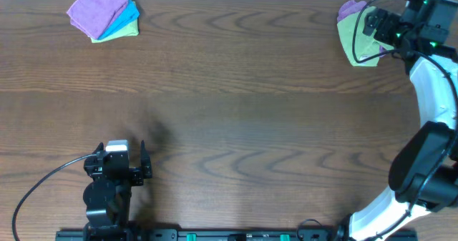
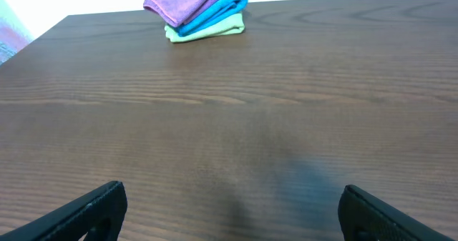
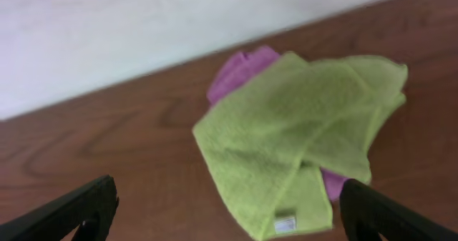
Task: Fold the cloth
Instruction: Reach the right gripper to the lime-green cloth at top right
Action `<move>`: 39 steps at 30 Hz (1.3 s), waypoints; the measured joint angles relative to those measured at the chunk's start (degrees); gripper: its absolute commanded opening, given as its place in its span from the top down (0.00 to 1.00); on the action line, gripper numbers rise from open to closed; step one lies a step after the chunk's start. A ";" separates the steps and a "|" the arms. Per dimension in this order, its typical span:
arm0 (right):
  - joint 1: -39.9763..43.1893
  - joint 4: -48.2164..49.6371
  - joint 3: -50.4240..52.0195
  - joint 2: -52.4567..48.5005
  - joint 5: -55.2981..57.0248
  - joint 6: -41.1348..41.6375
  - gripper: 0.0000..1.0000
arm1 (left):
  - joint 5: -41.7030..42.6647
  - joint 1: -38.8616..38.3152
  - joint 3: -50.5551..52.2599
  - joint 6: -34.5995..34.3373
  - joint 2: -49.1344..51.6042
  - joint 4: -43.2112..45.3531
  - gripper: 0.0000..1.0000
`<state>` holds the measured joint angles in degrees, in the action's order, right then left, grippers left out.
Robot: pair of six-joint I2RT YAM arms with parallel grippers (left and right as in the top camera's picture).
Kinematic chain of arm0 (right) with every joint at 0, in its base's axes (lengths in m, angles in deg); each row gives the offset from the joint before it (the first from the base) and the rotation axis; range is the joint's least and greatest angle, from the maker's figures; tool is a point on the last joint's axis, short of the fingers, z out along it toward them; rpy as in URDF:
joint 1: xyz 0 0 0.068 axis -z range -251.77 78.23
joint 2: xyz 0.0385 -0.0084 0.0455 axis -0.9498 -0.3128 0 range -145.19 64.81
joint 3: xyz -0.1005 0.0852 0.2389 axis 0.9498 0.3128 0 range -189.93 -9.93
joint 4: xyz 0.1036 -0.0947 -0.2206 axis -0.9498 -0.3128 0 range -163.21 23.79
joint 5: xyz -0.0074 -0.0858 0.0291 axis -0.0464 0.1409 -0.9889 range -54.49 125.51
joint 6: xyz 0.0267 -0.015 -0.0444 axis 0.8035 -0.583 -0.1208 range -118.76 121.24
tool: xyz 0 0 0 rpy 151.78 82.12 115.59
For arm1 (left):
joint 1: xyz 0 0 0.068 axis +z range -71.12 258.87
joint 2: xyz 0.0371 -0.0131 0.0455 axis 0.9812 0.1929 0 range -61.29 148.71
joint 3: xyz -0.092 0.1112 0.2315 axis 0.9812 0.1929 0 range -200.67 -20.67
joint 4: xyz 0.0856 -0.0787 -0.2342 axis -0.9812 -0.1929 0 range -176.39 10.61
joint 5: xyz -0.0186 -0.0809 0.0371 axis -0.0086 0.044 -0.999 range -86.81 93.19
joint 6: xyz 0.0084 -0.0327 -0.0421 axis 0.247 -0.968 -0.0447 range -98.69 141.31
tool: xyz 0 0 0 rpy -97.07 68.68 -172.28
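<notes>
The lime-green cloth lies crumpled on top of the purple cloth. Next, my right gripper lifts the lime-green cloth away and moves it toward open wood (image 1: 308, 91) before folding.
The lime-green cloth (image 3: 286, 134) lies crumpled at the table's far right edge (image 1: 352, 42), one layer flopped over another. A small white tag (image 3: 285, 223) shows at its near corner. It rests partly on a purple cloth (image 3: 240, 68). My right gripper (image 1: 371, 25) hovers just above the green cloth, open, jaws wide and empty (image 3: 227, 192). My left gripper (image 1: 120, 162) stays near the front left of the table, far from the cloth, open over bare wood (image 2: 232, 193).
A folded stack sits at the far left corner: purple cloth (image 1: 96, 8) on top, blue (image 1: 126, 18) beneath, pale green (image 1: 130, 31) at the bottom, also in the left wrist view (image 2: 204, 12). The table's back edge runs close behind both piles.
</notes>
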<state>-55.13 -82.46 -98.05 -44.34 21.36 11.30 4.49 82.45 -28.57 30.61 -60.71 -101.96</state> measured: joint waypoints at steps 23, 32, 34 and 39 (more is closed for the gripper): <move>7.72 5.16 -23.43 -30.12 0.90 6.75 0.07 | 0.00 0.00 0.00 0.00 0.00 0.00 0.05; 7.67 6.73 -24.35 -31.61 -4.24 9.92 0.12 | 0.00 0.00 0.00 0.00 0.00 0.02 0.05; 7.67 6.69 -24.35 -32.09 -4.44 10.32 0.12 | 0.00 0.00 0.00 0.00 0.00 0.02 0.05; 7.67 6.60 -24.35 -33.29 -4.42 10.45 0.12 | 0.00 0.00 0.00 0.00 0.00 0.02 0.05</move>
<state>-47.46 -75.86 -122.40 -77.62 16.94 21.75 4.49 82.45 -28.57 30.61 -60.71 -101.93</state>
